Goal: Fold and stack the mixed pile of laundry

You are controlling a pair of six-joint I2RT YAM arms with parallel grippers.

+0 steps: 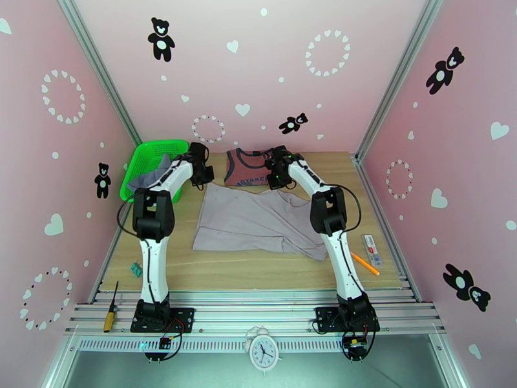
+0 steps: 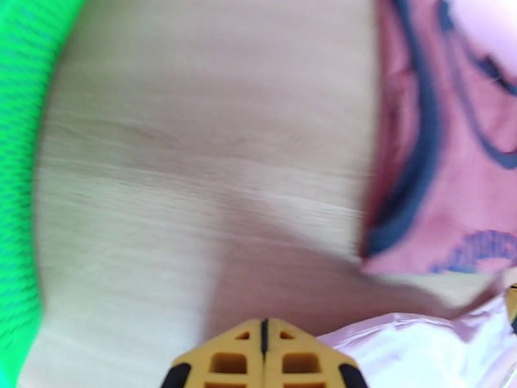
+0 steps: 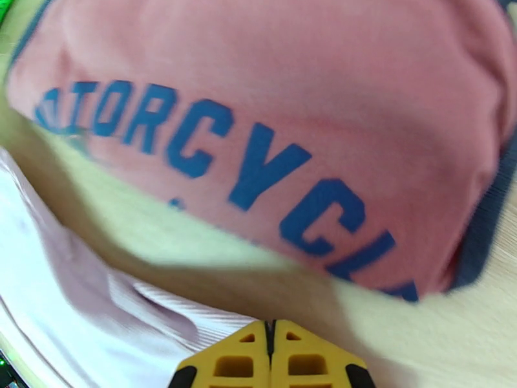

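The shirt's back edge is wrinkled beyond my right gripper. I should lower that edge and shift my right gripper out to the shirt's far back corner.
A pale mauve shirt (image 1: 255,221) lies spread flat mid-table, its right side rumpled. Behind it lies the brick-red tank top (image 1: 247,168) with dark trim; its lettering reads blue in the right wrist view (image 3: 258,124). A grey garment (image 1: 150,179) sits in the green basket. My left gripper (image 1: 203,174) is shut on the shirt's back edge, low by the back-left corner. My right gripper (image 1: 278,178) is shut on the shirt's back edge, in front of the tank top. Both pairs of jaws pinch the shirt's back edge.
The green mesh basket (image 1: 147,156) stands at the back left, against the wall. A screwdriver (image 1: 111,308) and a teal clip (image 1: 136,269) lie front left. An orange pen (image 1: 365,263) and a small packet (image 1: 371,248) lie at the right. A clock (image 1: 263,350) sits below the rail.
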